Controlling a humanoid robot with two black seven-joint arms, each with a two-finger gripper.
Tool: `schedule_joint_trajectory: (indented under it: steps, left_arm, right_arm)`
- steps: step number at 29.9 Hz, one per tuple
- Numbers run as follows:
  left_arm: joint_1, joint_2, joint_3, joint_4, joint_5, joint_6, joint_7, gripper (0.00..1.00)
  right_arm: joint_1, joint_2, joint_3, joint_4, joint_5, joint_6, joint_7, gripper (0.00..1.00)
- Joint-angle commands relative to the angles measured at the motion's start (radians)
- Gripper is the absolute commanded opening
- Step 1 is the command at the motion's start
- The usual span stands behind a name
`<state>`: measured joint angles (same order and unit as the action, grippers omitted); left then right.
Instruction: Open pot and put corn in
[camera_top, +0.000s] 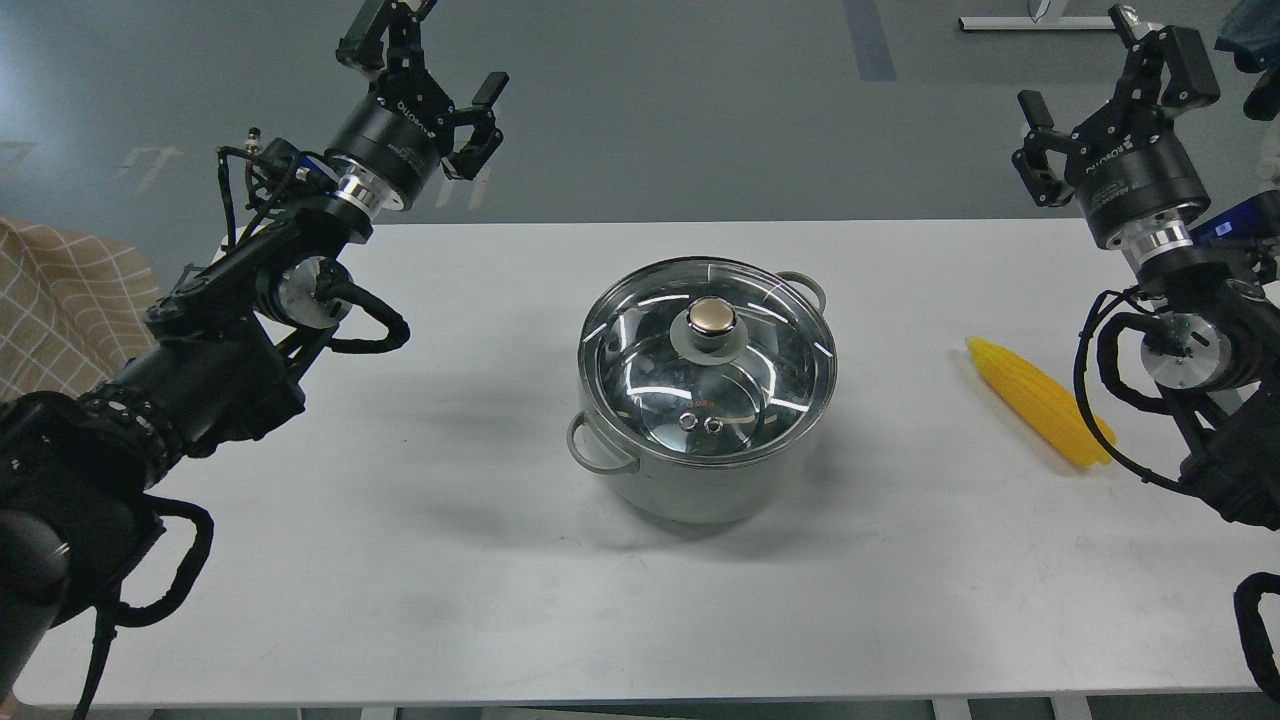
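The pot (708, 490) shows only shiny metal through the glass lid (672, 402), so I expect it to be empty when I take the lid off.
The pale grey-green pot (690, 490) stands at the middle of the white table (400, 560), with a loop handle on its near left and another on its far right. A round glass lid with a gold knob (711, 317) covers it. The yellow corn (1040, 415) lies on the table to the right of the pot, pointed end toward the far left. My left gripper (430, 45) is raised at the far left, open and empty. My right gripper (1090, 55) is raised at the far right above the corn, open and empty.
A beige checked cloth (60, 300) shows at the left, beyond the table's edge. Grey floor lies past the table's far edge. My right arm's cables (1100, 400) hang close to the thick end of the corn.
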<state>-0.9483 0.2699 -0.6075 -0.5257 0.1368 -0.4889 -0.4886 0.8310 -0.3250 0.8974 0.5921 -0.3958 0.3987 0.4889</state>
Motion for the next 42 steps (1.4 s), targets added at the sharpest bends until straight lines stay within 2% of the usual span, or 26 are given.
schedule_joint_trajectory:
  steps: [1, 20, 42]
  left_arm:
    - [0.002, -0.008, -0.017, -0.002, 0.009, 0.0, 0.0, 0.98]
    - [0.003, 0.003, 0.003, -0.007, 0.017, 0.0, 0.0, 0.98]
    - [0.008, 0.034, -0.009, -0.085, 0.009, 0.0, 0.0, 0.98]
  right_arm:
    - [-0.004, 0.011, 0.0, 0.002, 0.0, -0.001, 0.0, 0.99]
    - [-0.004, 0.026, 0.005, 0.005, -0.001, -0.003, 0.0, 0.99]
    - [-0.001, 0.011, 0.008, 0.015, -0.001, -0.001, 0.0, 0.99]
